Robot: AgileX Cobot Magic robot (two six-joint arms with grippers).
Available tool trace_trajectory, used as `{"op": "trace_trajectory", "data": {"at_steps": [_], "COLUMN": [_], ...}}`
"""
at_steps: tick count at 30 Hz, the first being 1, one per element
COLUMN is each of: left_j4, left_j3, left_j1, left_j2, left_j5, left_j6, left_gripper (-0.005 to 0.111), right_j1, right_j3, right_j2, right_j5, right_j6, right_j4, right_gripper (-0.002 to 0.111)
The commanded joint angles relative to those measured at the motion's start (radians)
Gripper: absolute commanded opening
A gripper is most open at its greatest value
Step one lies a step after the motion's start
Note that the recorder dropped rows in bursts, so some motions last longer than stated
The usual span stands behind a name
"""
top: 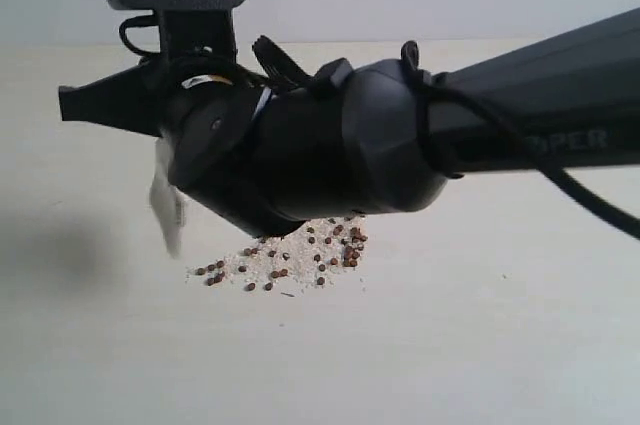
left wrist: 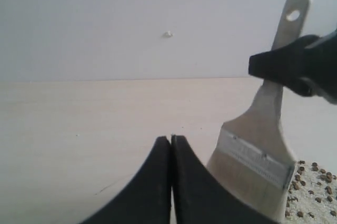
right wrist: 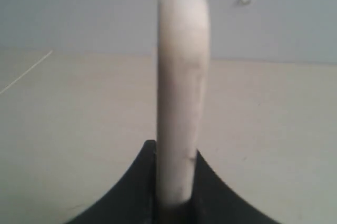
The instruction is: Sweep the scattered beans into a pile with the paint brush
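Observation:
The paint brush's bristles hang beyond the outer end of the straggling beans point(top: 212, 272), so the robot's right gripper should slant the paint brush and sweep those beans into the patch point(top: 322, 250).
The beans point(top: 290, 257), tiny reddish-brown balls mixed with whitish crumbs, lie in a loose patch on the pale table, partly hidden under my right arm point(top: 400, 135). My right gripper point(right wrist: 176, 153) is shut on the pale wooden handle of the paint brush point(right wrist: 181, 76). The off-white bristles point(top: 166, 207) hang blurred just left of the bean patch. In the left wrist view the paint brush point(left wrist: 258, 150) stands upright with its silver band showing, the beans point(left wrist: 313, 187) beside it. My left gripper point(left wrist: 171, 138) is shut and empty, well short of the brush and out of the exterior view, on the side away from the beans.
The table point(top: 450, 345) is pale and bare around the patch, with a light wall behind it. A lone white speck point(left wrist: 167, 34) sits on that wall. My right arm's black bulk and its cable span the exterior view from the right.

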Motion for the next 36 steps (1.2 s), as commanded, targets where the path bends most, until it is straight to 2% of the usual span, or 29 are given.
{"op": "trace_trajectory", "data": {"at_steps": [1, 5, 9, 12, 14, 20, 28, 36], "left_j4": [0.004, 0.004, 0.004, 0.004, 0.004, 0.004, 0.004, 0.004], "left_j3": [0.002, 0.002, 0.002, 0.002, 0.002, 0.002, 0.002, 0.002], "left_j1": [-0.002, -0.002, -0.002, -0.002, -0.002, -0.002, -0.002, -0.002], "left_j2": [-0.005, -0.005, -0.005, -0.005, -0.005, -0.005, -0.005, -0.005], "left_j5": [-0.003, -0.003, -0.003, -0.003, -0.003, -0.003, -0.003, -0.003], "left_j6": [0.003, 0.003, 0.003, 0.003, 0.003, 0.003, 0.003, 0.003], "left_gripper": [0.0, 0.0, 0.0, 0.0, 0.0, 0.0, 0.0, 0.0], "right_j1": [0.001, 0.001, 0.001, 0.001, 0.001, 0.001, 0.001, 0.001], "right_j3": [0.015, 0.048, 0.074, 0.107, 0.119, 0.138, 0.138, 0.138], "right_j2": [0.032, 0.078, 0.102, 0.103, 0.103, 0.103, 0.103, 0.067], "right_j5": [0.142, 0.156, 0.12, 0.092, 0.078, -0.071, -0.187, -0.205], "right_j6": [0.139, 0.446, 0.566, 0.521, 0.438, 0.033, -0.121, -0.123], "right_j4": [-0.075, -0.326, -0.449, -0.441, -0.365, -0.043, 0.019, -0.003], "right_gripper": [0.0, 0.0, 0.0, 0.0, 0.0, 0.0, 0.0, 0.0]}}
